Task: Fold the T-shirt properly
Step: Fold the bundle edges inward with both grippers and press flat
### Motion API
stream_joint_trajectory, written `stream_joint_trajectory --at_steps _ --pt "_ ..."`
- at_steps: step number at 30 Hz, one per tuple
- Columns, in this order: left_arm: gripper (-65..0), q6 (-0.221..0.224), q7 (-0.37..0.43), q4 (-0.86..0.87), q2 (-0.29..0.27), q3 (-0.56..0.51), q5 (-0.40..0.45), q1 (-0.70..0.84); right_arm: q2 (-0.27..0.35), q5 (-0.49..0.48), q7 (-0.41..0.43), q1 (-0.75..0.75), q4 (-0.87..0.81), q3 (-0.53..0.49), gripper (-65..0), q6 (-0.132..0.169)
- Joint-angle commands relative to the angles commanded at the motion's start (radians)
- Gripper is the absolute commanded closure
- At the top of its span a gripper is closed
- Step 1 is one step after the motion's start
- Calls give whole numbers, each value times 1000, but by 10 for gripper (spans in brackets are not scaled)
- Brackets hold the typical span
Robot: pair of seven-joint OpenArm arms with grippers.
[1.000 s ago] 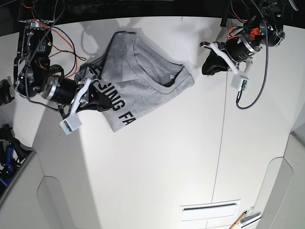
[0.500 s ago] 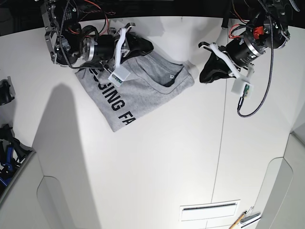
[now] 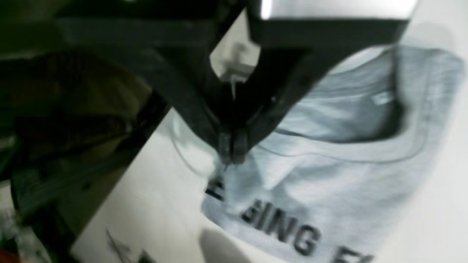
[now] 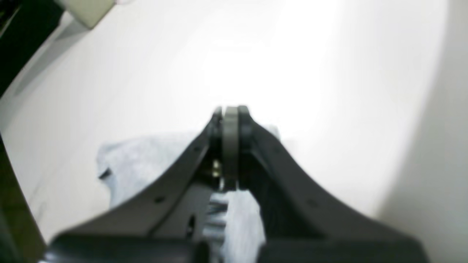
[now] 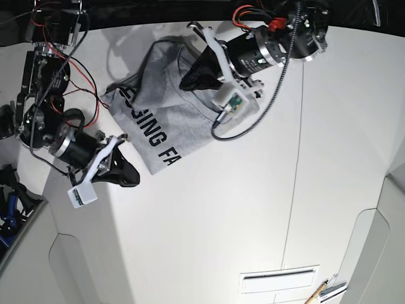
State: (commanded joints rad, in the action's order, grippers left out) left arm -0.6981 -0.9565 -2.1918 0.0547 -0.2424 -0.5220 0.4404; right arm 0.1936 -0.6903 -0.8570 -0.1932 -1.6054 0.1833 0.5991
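The folded T-shirt is lying crooked and its black lettering (image 5: 153,132) is at a slant. My left gripper should turn the lettering's back end (image 5: 125,96) around toward my left to make the T-shirt straight.
The light grey T-shirt (image 5: 158,120) lies partly folded at the table's back left, with black lettering along its left edge and the collar turned up to the right. My left gripper (image 5: 188,81) hangs over the collar area. In the left wrist view it (image 3: 232,155) is shut, tips down at a fold of the T-shirt (image 3: 329,182); I cannot tell whether it pinches fabric. My right gripper (image 5: 130,176) is just left of the shirt's near corner. In the right wrist view it (image 4: 230,117) is shut, with grey T-shirt fabric (image 4: 146,164) showing behind and under its fingers.
The white table (image 5: 221,209) has a seam down its right part (image 5: 294,190) and a slot near the front (image 5: 275,278). A small tool (image 5: 319,292) lies at the front edge. Blue gear (image 5: 6,209) sits off the table's left side. Cables trail from both arms.
My left arm has swung from the right of the table to above the shirt's collar. My right arm has moved from over the shirt's top down to its near left corner.
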Motion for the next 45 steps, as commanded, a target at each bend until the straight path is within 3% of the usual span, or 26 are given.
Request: stream_joint_trajectory --at_steps 2,5,7,13,15,20,23,28,39,42,45 --pt "0 12 45 54 -18 -79 91 -6 0 47 47 -69 132 -34 0 0" --pt "0 114 100 138 -21 -178 221 -24 0 72 92 -159 312 -101 0 0" --pt "0 158 108 194 -21 -214 285 -32 0 74 106 -203 402 -164 0 1" --pt "0 165 107 314 -18 -187 359 -44 -14 132 110 -255 480 -361 0 7" --pt "0 200 108 346 -19 -153 385 -44 -13 156 106 -252 480 -377 0 7" --pt "0 221 108 367 -19 -38 385 -92 17 138 58 -241 479 -375 0 6" --pt "0 261 107 367 -19 47 385 -140 52 64 -3 -240 479 -375 0 6" --pt "0 261 107 402 -19 167 385 -243 105 -61 -67 -206 458 -370 0 7" --pt "0 266 106 519 -18 179 411 -378 108 -74 -68 150 79 -295 0 3" --pt "0 268 100 515 -16 179 409 -380 108 -66 -68 197 34 -294 0 3" --pt "0 268 86 464 12 179 354 -380 108 -50 -60 196 29 -286 0 3"
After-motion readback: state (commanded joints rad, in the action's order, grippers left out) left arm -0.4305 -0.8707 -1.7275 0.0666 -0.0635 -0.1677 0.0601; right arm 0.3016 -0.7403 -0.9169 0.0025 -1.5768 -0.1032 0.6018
